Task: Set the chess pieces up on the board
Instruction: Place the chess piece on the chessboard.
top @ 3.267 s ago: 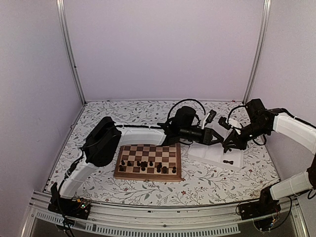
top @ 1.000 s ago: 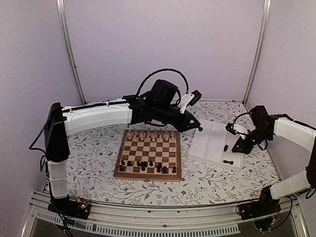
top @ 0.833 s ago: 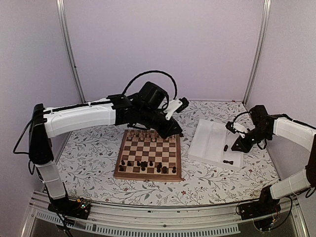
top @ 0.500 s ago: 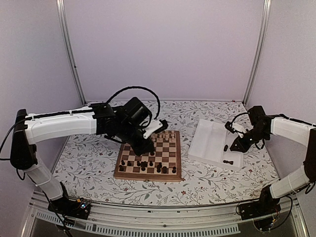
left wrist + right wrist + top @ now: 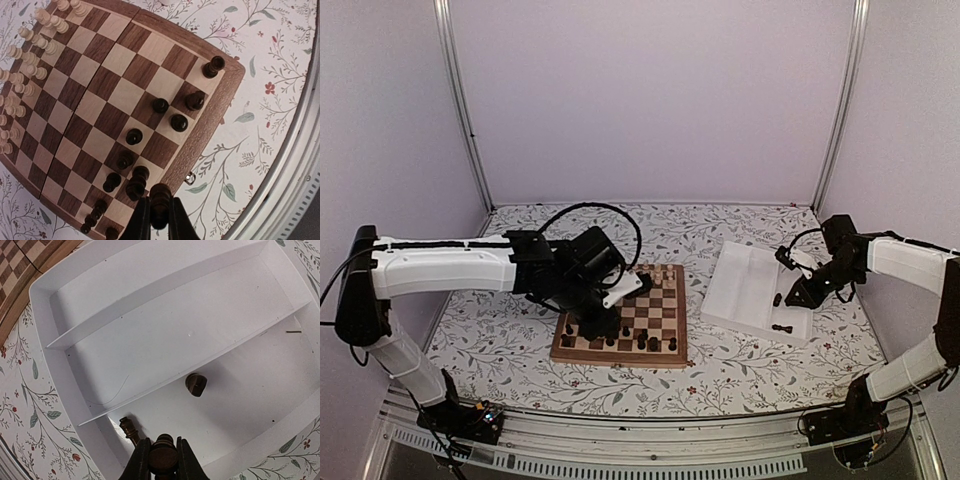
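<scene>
I should carry on with my left gripper to the near row's dark square (image 5: pixel 157 149) and release the dark piece (image 5: pixel 160 192) there, because the piece is upright and that square is empty.
The wooden chessboard (image 5: pixel 620 358) lies at the table's middle, also in the left wrist view (image 5: pixel 220 107). Several dark chess pieces (image 5: pixel 640 341) stand along its near rows (image 5: pixel 161 105). My left gripper (image 5: pixel 608 322) hangs over the board's near edge, shut on a dark piece (image 5: pixel 160 197); it shows in the left wrist view (image 5: pixel 156 212). My right gripper (image 5: pixel 798 296) hovers over the tray's right compartment, shut on a dark piece (image 5: pixel 163 456); it shows in the right wrist view (image 5: pixel 162 460). Two more dark pieces are in the tray: one upright (image 5: pixel 196 384) and one lying (image 5: pixel 129 429).
The white ridged tray (image 5: pixel 745 285) sits right of the board, also in the right wrist view (image 5: pixel 150 315). Pale cream pieces (image 5: pixel 660 272) fill the board's far rows (image 5: pixel 25 55). A floral cloth (image 5: pixel 520 340) covers the table. A metal rail (image 5: pixel 650 445) runs along the near edge.
My left arm swung from the tray leftward across the board and came down over its near edge, carrying a dark piece. My right gripper stayed over the tray, shifting slightly.
</scene>
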You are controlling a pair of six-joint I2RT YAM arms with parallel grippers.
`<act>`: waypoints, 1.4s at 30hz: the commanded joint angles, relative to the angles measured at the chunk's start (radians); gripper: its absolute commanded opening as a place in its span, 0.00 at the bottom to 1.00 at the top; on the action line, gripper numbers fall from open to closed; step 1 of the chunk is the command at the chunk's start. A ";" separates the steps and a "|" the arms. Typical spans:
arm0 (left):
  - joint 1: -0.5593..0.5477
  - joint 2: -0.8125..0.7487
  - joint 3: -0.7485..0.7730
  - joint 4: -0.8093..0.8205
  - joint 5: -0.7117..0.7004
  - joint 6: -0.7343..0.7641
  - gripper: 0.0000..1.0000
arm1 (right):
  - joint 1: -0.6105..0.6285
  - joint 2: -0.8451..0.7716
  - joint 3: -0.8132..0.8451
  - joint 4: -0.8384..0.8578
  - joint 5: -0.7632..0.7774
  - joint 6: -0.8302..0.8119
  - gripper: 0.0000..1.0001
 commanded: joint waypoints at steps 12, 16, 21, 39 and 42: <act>-0.038 0.101 0.033 0.073 -0.013 0.006 0.04 | -0.006 0.020 -0.007 0.019 -0.031 0.006 0.08; -0.039 0.128 0.044 0.077 -0.018 0.021 0.05 | -0.006 0.029 -0.009 0.021 -0.032 0.004 0.08; -0.039 0.157 0.048 0.095 -0.016 0.035 0.05 | -0.006 0.035 -0.009 0.021 -0.035 0.002 0.08; -0.039 0.199 0.046 0.099 -0.029 0.038 0.16 | -0.006 0.040 -0.018 0.023 -0.040 0.001 0.08; -0.040 0.200 0.045 0.095 -0.038 0.038 0.20 | -0.006 0.038 -0.018 0.021 -0.042 0.001 0.08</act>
